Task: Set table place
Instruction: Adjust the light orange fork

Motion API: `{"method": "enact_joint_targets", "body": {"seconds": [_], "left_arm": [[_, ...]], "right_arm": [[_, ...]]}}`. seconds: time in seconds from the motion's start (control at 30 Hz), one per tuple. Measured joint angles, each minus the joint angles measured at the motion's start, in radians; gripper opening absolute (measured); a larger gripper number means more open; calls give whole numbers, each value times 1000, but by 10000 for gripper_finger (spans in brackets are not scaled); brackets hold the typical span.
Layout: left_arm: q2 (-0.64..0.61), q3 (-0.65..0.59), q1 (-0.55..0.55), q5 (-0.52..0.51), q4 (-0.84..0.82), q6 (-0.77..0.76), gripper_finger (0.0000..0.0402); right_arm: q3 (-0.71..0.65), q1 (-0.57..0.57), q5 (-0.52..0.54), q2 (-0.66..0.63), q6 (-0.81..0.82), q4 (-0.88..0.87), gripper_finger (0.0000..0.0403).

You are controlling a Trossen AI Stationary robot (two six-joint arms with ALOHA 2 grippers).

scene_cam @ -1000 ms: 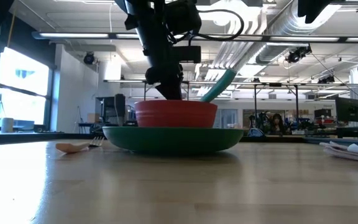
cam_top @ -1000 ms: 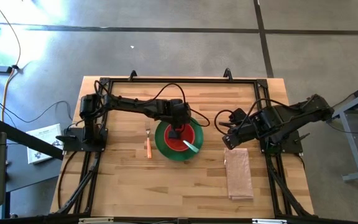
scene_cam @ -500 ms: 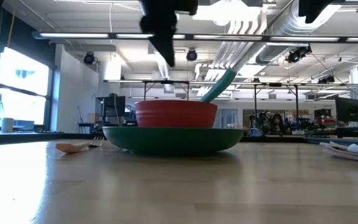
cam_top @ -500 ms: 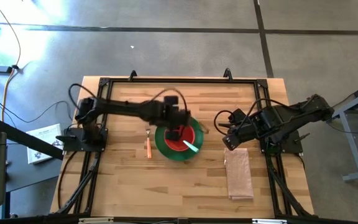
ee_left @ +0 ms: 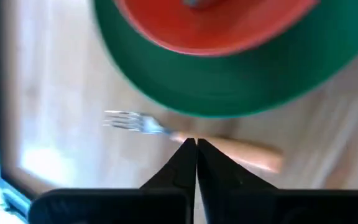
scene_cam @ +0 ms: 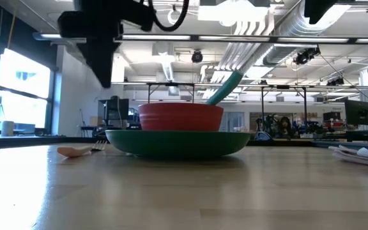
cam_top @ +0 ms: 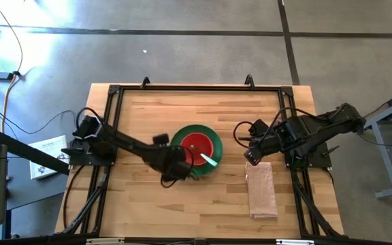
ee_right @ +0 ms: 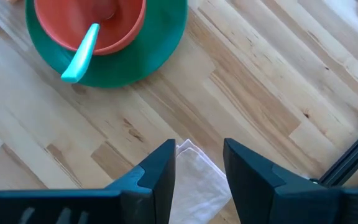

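Note:
The fork's orange handle (ee_left: pixel 238 150) is too near the green plate. My closed left gripper should move back, go down next to the plate's rim (ee_left: pixel 229 116) and gently push the fork's handle away.
A green plate (cam_top: pixel 213 139) lies on the wood table (cam_top: pixel 203 201) with a red bowl (cam_top: pixel 196 143) standing on it. A teal-handled spoon (cam_top: pixel 208 160) leans in the bowl, its handle over the rim. An orange-handled fork (ee_left: pixel 229 149) lies flat to the left of the plate; the left arm hides it in the high view. My left gripper (ee_left: pixel 196 144) is shut and empty, well above the fork in the low view (scene_cam: pixel 105 80). My right gripper (ee_right: pixel 197 165) is open above the far end of the folded napkin (cam_top: pixel 260 189).
A black rail frame (cam_top: pixel 196 88) runs around the tabletop. Bare wood lies between the plate and the napkin, and along the near edge (cam_top: pixel 182 211). The napkin lies flat at the right, its length running from far to near.
My left gripper has risen out of the red bowl and gone toward the table's near left, and it now stands above the fork. The spoon stays leaning in the bowl; plate and bowl have not moved.

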Motion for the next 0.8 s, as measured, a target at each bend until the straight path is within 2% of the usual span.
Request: {"method": "enact_joint_targets", "body": {"seconds": [0.1,0.27,0.53,0.8], "left_arm": [[0,-82,-20,58,110,-72,6],[0,-161,-36,124,178,-133,2],[-18,-196,-37,148,209,-151,1],[-27,-248,-42,187,337,-146,0]], "right_arm": [[0,0,3,0,-16,3,126],[0,0,3,0,-38,6,126],[0,0,4,0,-73,5,126],[0,0,15,0,-83,5,126]]}}
